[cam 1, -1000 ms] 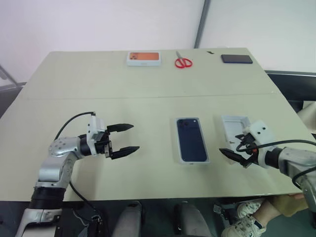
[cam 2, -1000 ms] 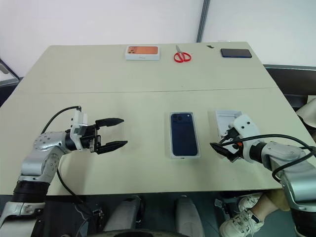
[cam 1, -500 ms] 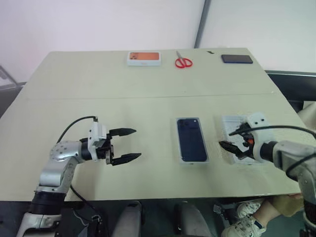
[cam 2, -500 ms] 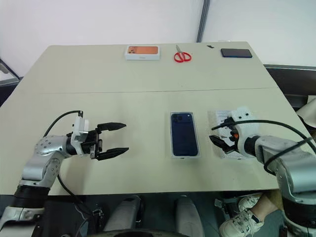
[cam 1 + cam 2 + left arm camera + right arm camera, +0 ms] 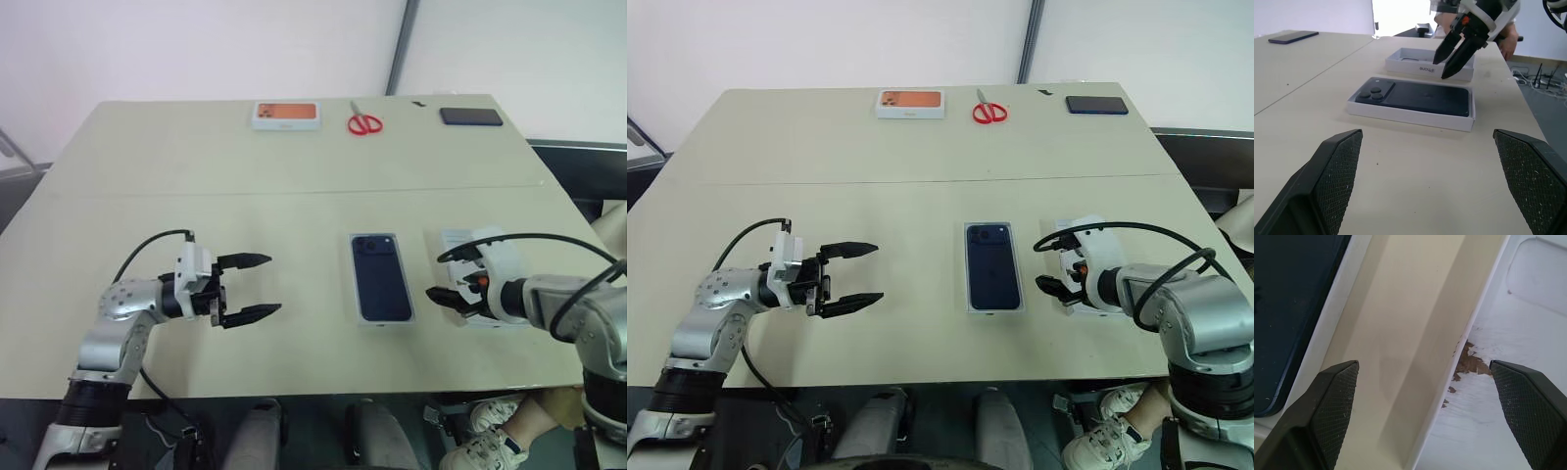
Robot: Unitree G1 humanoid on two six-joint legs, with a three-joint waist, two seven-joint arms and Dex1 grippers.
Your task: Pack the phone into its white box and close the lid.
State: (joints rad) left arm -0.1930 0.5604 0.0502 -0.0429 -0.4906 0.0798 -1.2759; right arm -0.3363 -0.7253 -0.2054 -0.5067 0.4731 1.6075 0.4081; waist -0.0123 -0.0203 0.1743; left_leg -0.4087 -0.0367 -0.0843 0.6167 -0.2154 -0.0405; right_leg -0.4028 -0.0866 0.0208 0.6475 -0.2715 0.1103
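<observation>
The lid is lying open side up (image 5: 1530, 320), so my right gripper should pinch the lid's side (image 5: 1457, 357) nearest the phone and flip the lid over before closing the box.
The phone (image 5: 380, 279) lies back up, its camera bump at the far end, inside a shallow white box (image 5: 1400, 115) at the table's centre. To its right lies what I take for the lid (image 5: 453, 243), open side up, with upside-down "iPhone" lettering on its side wall (image 5: 1420, 68). Its white inside (image 5: 1488, 396) shows a torn brown patch and an oval recess. My right gripper (image 5: 446, 279) is open and points down, with one finger on each side of the lid's wall nearest the phone. My left gripper (image 5: 272, 284) is open and empty, held level and facing the phone from the left.
Along the table's far edge lie a white box with an orange picture (image 5: 285, 116), red scissors (image 5: 363, 123) and a flat black slab (image 5: 470, 117). A person's hand (image 5: 1508, 44) and shoes (image 5: 480, 446) show past the table's right front corner.
My right gripper has kept about the same height and tipped downward over the lid's wall beside the phone. The left gripper has moved slightly toward the table's near edge.
</observation>
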